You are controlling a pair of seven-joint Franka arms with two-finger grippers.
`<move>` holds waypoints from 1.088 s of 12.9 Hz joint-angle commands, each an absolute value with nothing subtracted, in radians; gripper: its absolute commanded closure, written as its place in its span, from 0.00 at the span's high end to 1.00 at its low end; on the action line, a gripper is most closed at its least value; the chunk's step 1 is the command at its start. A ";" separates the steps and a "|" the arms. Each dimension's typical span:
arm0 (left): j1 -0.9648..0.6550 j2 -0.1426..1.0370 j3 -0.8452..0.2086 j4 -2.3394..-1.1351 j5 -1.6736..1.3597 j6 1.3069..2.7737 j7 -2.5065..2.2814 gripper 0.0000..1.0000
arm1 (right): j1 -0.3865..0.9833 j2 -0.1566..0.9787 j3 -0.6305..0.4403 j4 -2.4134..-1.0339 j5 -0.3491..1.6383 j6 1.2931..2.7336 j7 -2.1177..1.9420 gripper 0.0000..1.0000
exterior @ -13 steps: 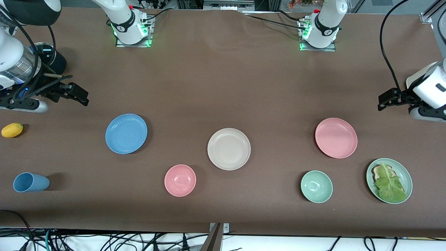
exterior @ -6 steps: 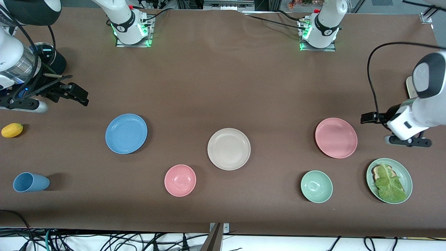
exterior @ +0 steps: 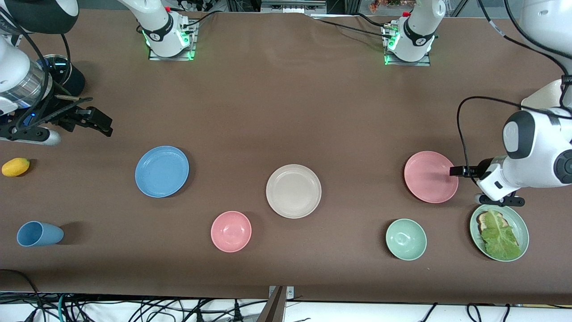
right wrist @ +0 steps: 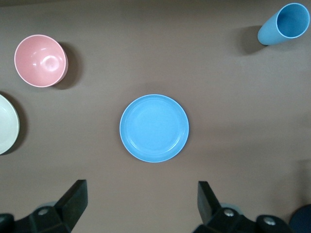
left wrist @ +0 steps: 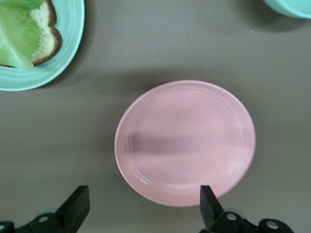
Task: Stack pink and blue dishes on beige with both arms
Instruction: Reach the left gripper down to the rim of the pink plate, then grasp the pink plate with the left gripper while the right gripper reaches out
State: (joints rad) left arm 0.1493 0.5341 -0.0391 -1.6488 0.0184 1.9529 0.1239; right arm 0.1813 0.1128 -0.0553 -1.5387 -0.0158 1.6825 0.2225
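Note:
I should keep lowering, as the pink plate's free rim (exterior: 456, 184) lines up with my left gripper's open fingers, until they straddle that rim (left wrist: 147, 196), and then close.
The pink plate (exterior: 429, 179) (left wrist: 184, 143) lies toward the left arm's end of the table. The blue plate (exterior: 161, 171) (right wrist: 154, 128) lies toward the right arm's end, and the beige plate (exterior: 293, 191) rests between them, slightly nearer the front camera. My left gripper (exterior: 456, 171) (left wrist: 143, 194) is open, low over the pink plate's rim at the table-end side, holding nothing. My right gripper (exterior: 108, 126) (right wrist: 141, 188) hangs open and empty over bare table, beside the blue plate. In the right wrist view only an edge of the beige plate (right wrist: 6, 124) shows.
A pink bowl (exterior: 231, 231) and a pale green bowl (exterior: 405, 239) sit nearer the front camera than the plates. A green plate with bread and lettuce (exterior: 514, 226) lies close under the left arm. A blue cup (exterior: 39, 233) and a yellow fruit (exterior: 15, 167) lie at the right arm's end.
The left arm has swung in from the table's end and come down to the pink plate's rim. The right arm has not moved, and no dish has shifted.

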 commanded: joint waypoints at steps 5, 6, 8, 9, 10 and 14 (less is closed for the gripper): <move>0.184 0.641 -0.043 -1.654 0.052 2.056 0.127 1.00 | 0.172 0.158 -0.057 -1.604 -0.021 1.698 0.018 1.00; 0.189 0.649 -0.043 -1.654 0.052 2.056 0.124 1.00 | 0.172 0.158 -0.058 -1.644 -0.025 1.742 0.018 1.00; 0.195 0.669 -0.043 -1.654 0.052 2.054 0.124 1.00 | 0.172 0.158 -0.058 -1.753 -0.032 1.862 0.018 1.00; 0.195 0.675 -0.043 -1.654 0.052 2.056 0.124 1.00 | 0.170 0.158 -0.060 -1.810 -0.034 1.932 0.018 1.00; 0.195 0.686 -0.043 -1.652 0.052 2.056 0.123 0.98 | 0.170 0.164 -0.067 -1.868 -0.035 2.007 0.017 1.00; 0.204 0.689 -0.041 -1.652 0.052 2.054 0.123 0.07 | 0.166 0.262 -0.126 -1.989 -0.029 2.250 -0.014 1.00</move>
